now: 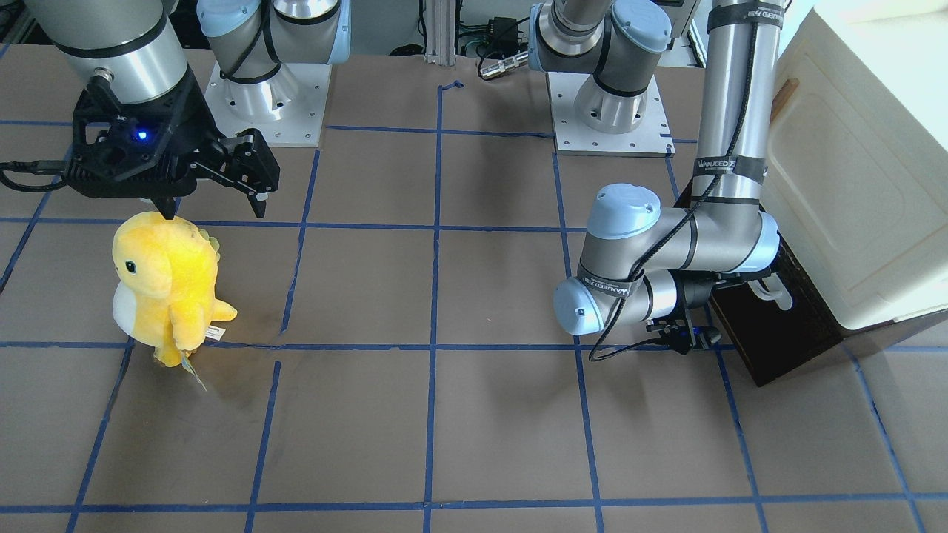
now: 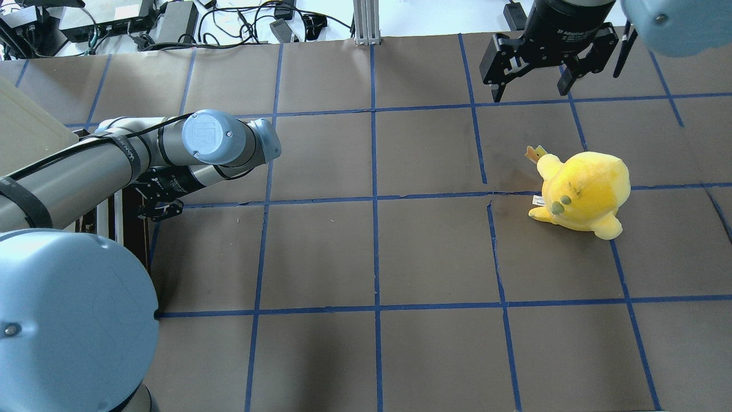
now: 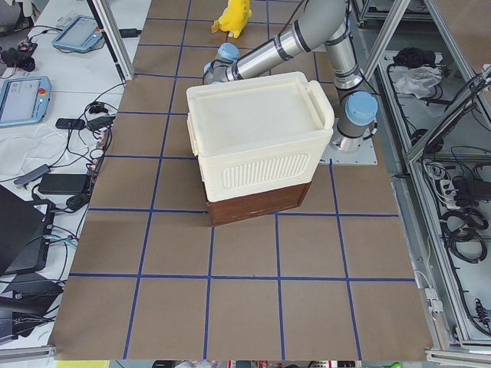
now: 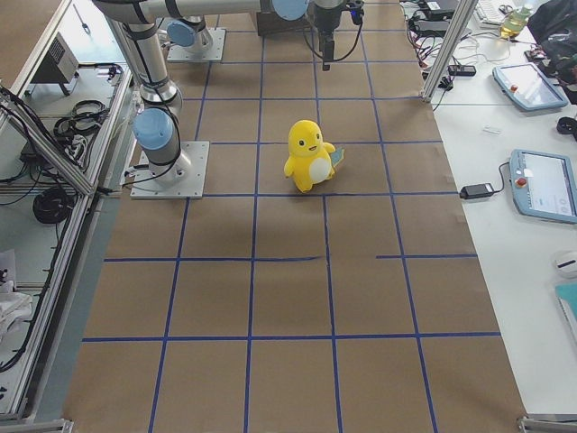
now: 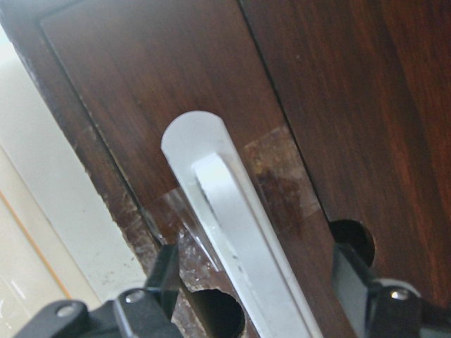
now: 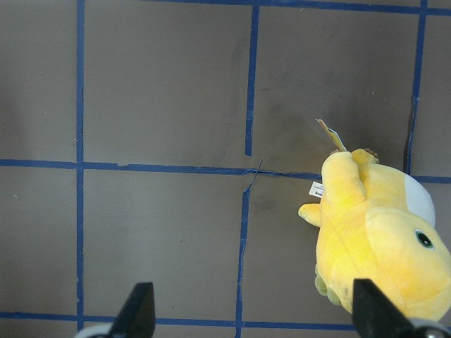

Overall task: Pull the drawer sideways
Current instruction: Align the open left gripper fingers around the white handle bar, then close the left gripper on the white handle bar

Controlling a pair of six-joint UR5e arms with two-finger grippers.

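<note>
The dark brown drawer (image 1: 755, 333) will slide straight out once I pull the drawer's handle, since a thin straight gap (image 5: 266, 69) runs between the drawer front and its frame.
The dark brown drawer (image 1: 778, 340) sits shut at the base of the cream-white cabinet (image 1: 852, 185). It also shows in the exterior left view (image 3: 257, 203). In the left wrist view the drawer front (image 5: 176, 84) fills the frame, with its long white loop handle (image 5: 232, 218) running down it. My left gripper (image 5: 257, 296) is open, one finger on each side of the handle with a gap on both sides. In the front view it (image 1: 752, 285) is right at the handle (image 1: 776, 292). My right gripper (image 1: 215, 200) is open and empty, far from the drawer.
A yellow plush toy (image 1: 167, 285) stands on the brown table just below my right gripper and also shows in the right wrist view (image 6: 380, 239). Blue tape lines grid the table. The two arm bases (image 1: 607, 104) are bolted at the back edge.
</note>
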